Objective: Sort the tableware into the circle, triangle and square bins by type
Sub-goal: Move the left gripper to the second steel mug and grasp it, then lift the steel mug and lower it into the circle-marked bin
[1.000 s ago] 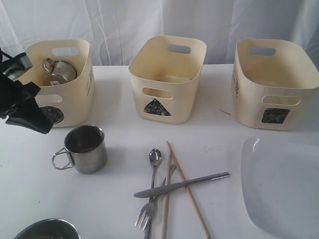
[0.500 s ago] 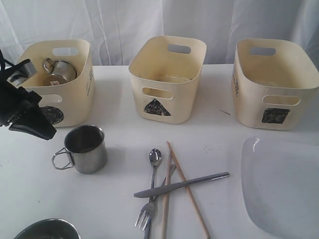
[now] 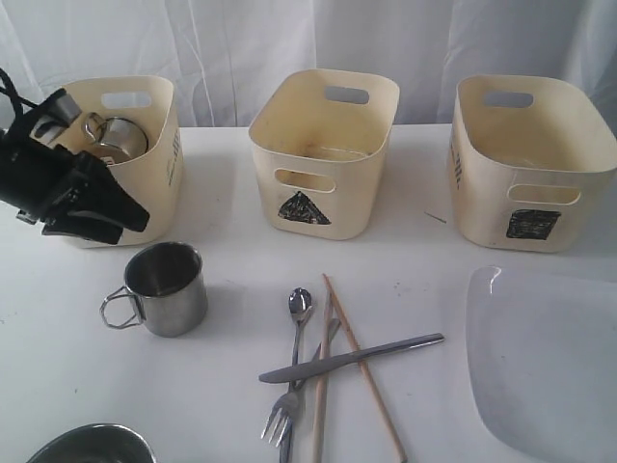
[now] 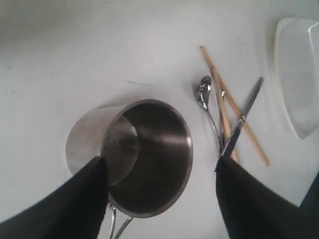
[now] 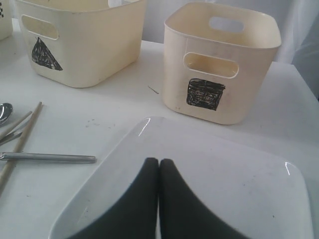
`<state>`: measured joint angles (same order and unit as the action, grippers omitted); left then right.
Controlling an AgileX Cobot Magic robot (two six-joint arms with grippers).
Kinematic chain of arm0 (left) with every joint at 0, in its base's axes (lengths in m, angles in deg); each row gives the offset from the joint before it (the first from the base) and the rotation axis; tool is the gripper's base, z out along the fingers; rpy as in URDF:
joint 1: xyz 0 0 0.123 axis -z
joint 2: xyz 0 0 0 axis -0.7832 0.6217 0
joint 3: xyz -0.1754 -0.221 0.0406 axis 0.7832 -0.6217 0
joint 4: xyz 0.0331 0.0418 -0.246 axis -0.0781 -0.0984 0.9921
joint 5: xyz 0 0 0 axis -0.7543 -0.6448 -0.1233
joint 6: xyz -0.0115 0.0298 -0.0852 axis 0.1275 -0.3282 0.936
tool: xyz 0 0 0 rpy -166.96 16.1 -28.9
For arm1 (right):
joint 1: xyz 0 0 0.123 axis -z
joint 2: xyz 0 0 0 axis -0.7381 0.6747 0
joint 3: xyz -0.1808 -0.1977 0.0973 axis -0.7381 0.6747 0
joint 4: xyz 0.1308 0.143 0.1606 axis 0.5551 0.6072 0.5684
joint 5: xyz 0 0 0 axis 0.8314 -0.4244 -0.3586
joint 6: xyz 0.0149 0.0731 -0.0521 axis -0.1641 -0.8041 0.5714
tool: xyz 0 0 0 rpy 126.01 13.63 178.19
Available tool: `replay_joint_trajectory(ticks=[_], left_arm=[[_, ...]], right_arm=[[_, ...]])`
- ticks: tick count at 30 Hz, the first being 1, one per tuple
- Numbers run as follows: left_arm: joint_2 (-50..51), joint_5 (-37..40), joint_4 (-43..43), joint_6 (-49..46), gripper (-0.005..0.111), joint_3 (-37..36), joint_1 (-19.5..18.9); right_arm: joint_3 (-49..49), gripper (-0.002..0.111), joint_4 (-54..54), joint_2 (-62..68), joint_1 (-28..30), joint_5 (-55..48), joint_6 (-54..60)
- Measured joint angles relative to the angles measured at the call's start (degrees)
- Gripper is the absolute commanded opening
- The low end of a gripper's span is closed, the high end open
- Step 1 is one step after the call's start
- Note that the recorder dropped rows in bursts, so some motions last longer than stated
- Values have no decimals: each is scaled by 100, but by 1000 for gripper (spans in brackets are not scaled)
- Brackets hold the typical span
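The steel mug's opening point(image 3: 166, 269) faces up toward my open fingers, so my left gripper should carry on going down until the fingers are on both sides of the mug's rim point(image 3: 129, 285) near the handle.
A steel mug point(image 3: 166, 287) stands upright on the table, handle to the left. My left gripper point(image 3: 133, 230) hangs open just above and left of it; in the left wrist view the mug point(image 4: 149, 149) sits between the spread fingers point(image 4: 65, 204), not touched. A second mug point(image 3: 116, 137) lies in the circle bin point(image 3: 159, 164), whose mark is hidden by the arm. The triangle bin point(image 3: 323, 145) and square bin point(image 3: 535, 164) stand further right. My right gripper point(image 5: 158, 162) is shut and empty over the white square plate point(image 5: 239, 189).
Spoon point(image 3: 300, 304), fork point(image 3: 284, 410), knife point(image 3: 352, 357) and chopsticks point(image 3: 362, 362) lie crossed in a heap at the front middle. A steel bowl point(image 3: 92, 444) shows at the front left edge. The plate point(image 3: 545, 357) fills the front right.
My left gripper has opened wide and shifted right and slightly up, coming over the standing mug. The mug, cutlery and right gripper have not moved.
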<state>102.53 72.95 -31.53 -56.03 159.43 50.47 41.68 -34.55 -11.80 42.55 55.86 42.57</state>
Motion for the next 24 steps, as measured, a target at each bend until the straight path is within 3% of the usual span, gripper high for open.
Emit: replay_joint_trajectory(ticks=[8, 15, 17, 24], left_arm=[[139, -416, -1309, 600, 66, 0, 631], [224, -1060, -1591, 836, 64, -62, 896], [274, -1165, -1591, 849, 57, -86, 941], [520, -1269, -1590, 849, 18, -98, 957]], right_arm=[[0, 0, 0, 0, 0, 0, 0], [0, 0, 0, 0, 0, 0, 0], [0, 0, 0, 0, 0, 0, 0], [0, 0, 0, 0, 0, 0, 0]])
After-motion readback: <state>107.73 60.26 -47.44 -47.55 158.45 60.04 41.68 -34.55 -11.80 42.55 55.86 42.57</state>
